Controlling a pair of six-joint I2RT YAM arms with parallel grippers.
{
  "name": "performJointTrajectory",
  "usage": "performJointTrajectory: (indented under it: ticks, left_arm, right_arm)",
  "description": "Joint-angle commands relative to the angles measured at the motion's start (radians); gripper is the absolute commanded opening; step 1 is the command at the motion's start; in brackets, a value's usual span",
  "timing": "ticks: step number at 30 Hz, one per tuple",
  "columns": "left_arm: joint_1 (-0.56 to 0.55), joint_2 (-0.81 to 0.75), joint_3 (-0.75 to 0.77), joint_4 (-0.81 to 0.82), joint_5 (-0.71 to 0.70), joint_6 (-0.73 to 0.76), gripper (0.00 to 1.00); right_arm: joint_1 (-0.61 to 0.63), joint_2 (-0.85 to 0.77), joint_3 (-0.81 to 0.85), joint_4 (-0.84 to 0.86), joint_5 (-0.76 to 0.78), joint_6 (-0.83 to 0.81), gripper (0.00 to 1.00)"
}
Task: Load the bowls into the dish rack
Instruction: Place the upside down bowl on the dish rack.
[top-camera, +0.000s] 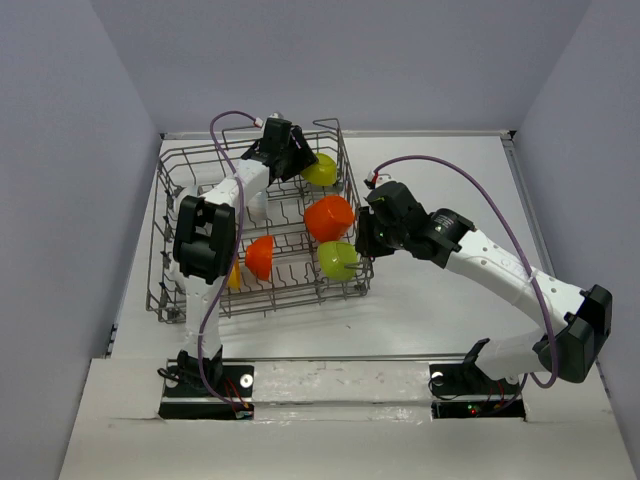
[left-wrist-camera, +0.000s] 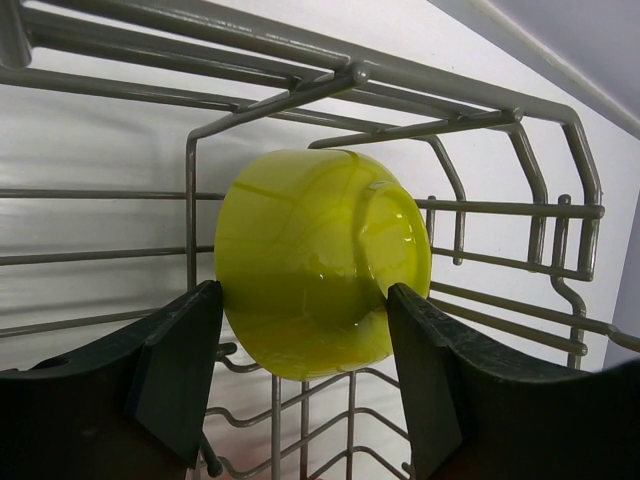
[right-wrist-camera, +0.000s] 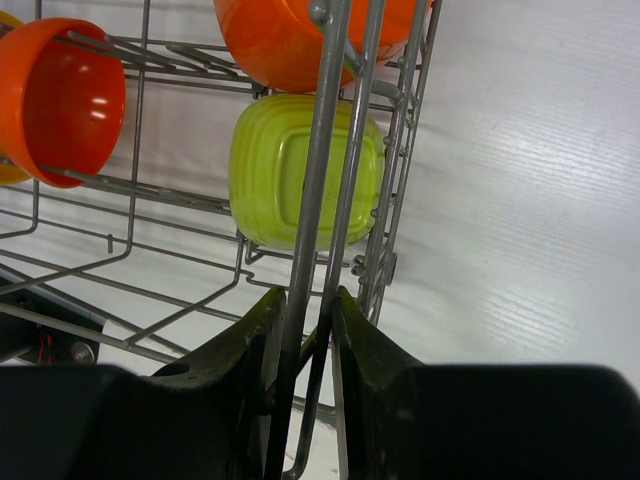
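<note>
The lime green bowl is leaning on the wires in the rack's far corner (left-wrist-camera: 420, 131), so the robot's left gripper needs to pull it down toward the large red-orange bowl (top-camera: 328, 217) before opening.
The grey wire dish rack (top-camera: 290, 300) stands on the left half of the table. My left gripper (top-camera: 306, 166) reaches into its far right corner. There its fingers (left-wrist-camera: 185, 350) press both sides of a lime green bowl (left-wrist-camera: 310, 260), which rests tilted against the rack's wires (left-wrist-camera: 480, 120). My right gripper (top-camera: 363, 240) is shut on two level top rails (right-wrist-camera: 325, 150) of the rack's right side. Inside lie a large red-orange bowl (top-camera: 330, 217), a squarish lime bowl (right-wrist-camera: 285, 170), a smaller red-orange bowl (right-wrist-camera: 60, 100) and an orange-yellow one (top-camera: 234, 275).
The left arm's links lie over the rack's left half and hide what is below them. White tabletop (top-camera: 450, 180) stretches to the right of the rack. Grey walls close in on both sides and behind. Purple cables loop above both arms.
</note>
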Motion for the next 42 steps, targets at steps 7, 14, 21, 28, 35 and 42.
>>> performJointTrajectory:
  ticks: [7, 14, 21, 28, 35, 42]
  left_arm:
    - [-0.038, 0.031, 0.059, -0.074, 0.05, 0.057, 0.81]
    - [-0.033, 0.02, 0.08, -0.122, 0.012, 0.054, 0.93]
    - [-0.033, 0.028, 0.085, -0.122, 0.033, 0.036, 0.91]
    - [-0.038, 0.049, 0.106, -0.119, 0.056, 0.026, 0.79]
    - [-0.042, 0.055, 0.123, -0.119, 0.075, 0.049, 0.61]
    - [-0.041, 0.045, 0.123, -0.13, 0.095, 0.098, 0.54]
  right_arm:
    - [0.012, -0.014, 0.037, 0.06, -0.097, 0.012, 0.11]
    - [0.012, -0.014, 0.04, 0.058, -0.096, 0.015, 0.11]
    - [0.012, -0.012, 0.04, 0.058, -0.094, 0.013, 0.11]
    - [0.012, -0.011, 0.038, 0.06, -0.094, 0.01, 0.11]
    - [0.012, -0.003, 0.038, 0.06, -0.091, 0.006, 0.11]
    - [0.012, 0.006, 0.043, 0.062, -0.09, 0.004, 0.11]
